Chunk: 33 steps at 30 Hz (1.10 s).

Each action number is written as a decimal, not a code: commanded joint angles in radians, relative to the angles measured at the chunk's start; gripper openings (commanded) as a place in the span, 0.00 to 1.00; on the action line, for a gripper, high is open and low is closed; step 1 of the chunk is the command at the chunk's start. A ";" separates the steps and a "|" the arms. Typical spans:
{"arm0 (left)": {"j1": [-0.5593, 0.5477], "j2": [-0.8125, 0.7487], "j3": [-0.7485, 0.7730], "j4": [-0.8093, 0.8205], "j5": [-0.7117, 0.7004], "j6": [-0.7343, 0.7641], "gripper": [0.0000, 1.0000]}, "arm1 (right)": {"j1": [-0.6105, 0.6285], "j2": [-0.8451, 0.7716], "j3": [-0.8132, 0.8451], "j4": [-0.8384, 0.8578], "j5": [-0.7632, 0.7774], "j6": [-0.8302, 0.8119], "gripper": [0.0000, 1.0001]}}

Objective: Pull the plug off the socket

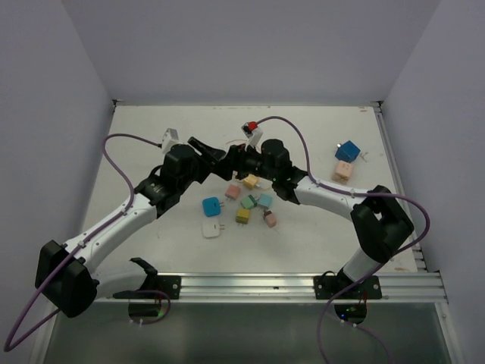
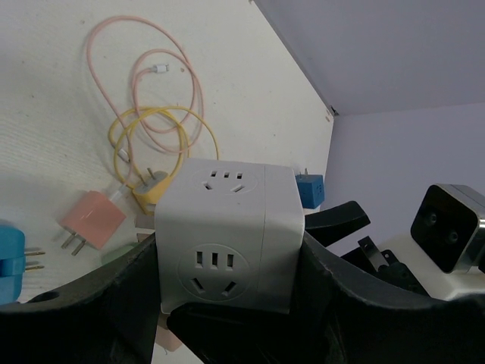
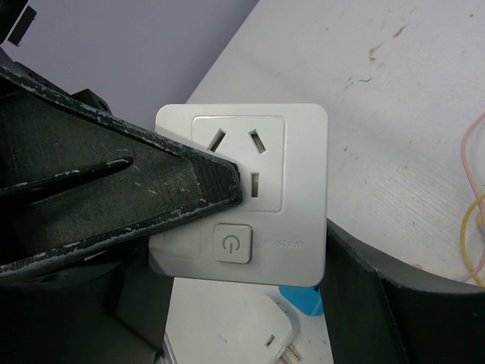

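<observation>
I should let go of the socket with my left gripper before my right gripper puts it down near the blue block (image 1: 348,151), as the socket's outlets (image 2: 215,271) are empty and both grippers are around it.
The white cube socket (image 2: 227,235) is clamped between the two black fingers (image 2: 125,292) of my left gripper (image 2: 227,262) and held above the table. Its two faces in the left wrist view have bare outlets. In the right wrist view its face with the power button (image 3: 261,189) also has a bare outlet. No plug shows in it. My right gripper (image 3: 292,235) is at the socket with its jaws apart, its fingers on two opposite sides. In the top view the grippers (image 1: 216,154) (image 1: 241,157) meet and hide the socket.
Several loose coloured plugs lie below the grippers, among them a blue one (image 1: 211,205), a white one (image 1: 211,228) and a yellow one (image 1: 251,181). A blue block (image 1: 347,150) and a peach one (image 1: 342,171) lie at the right. Pink (image 2: 144,68) and yellow cables lie coiled.
</observation>
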 commanded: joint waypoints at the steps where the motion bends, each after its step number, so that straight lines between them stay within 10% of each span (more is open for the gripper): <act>1: -0.037 -0.016 0.001 0.048 0.043 -0.033 0.00 | -0.003 -0.046 -0.007 0.121 0.097 0.011 0.66; 6: -0.036 -0.019 -0.005 0.031 0.031 -0.030 0.02 | -0.003 -0.069 -0.025 0.103 0.110 -0.015 0.23; 11: -0.036 -0.033 0.017 0.020 -0.041 0.032 0.47 | -0.003 -0.101 -0.059 0.037 0.130 -0.055 0.00; 19: -0.021 -0.044 0.114 -0.070 -0.181 0.226 1.00 | -0.023 -0.151 -0.120 -0.058 0.170 -0.087 0.00; 33: 0.147 -0.281 -0.028 -0.087 -0.291 0.813 1.00 | -0.375 -0.175 -0.244 -0.150 0.208 0.107 0.00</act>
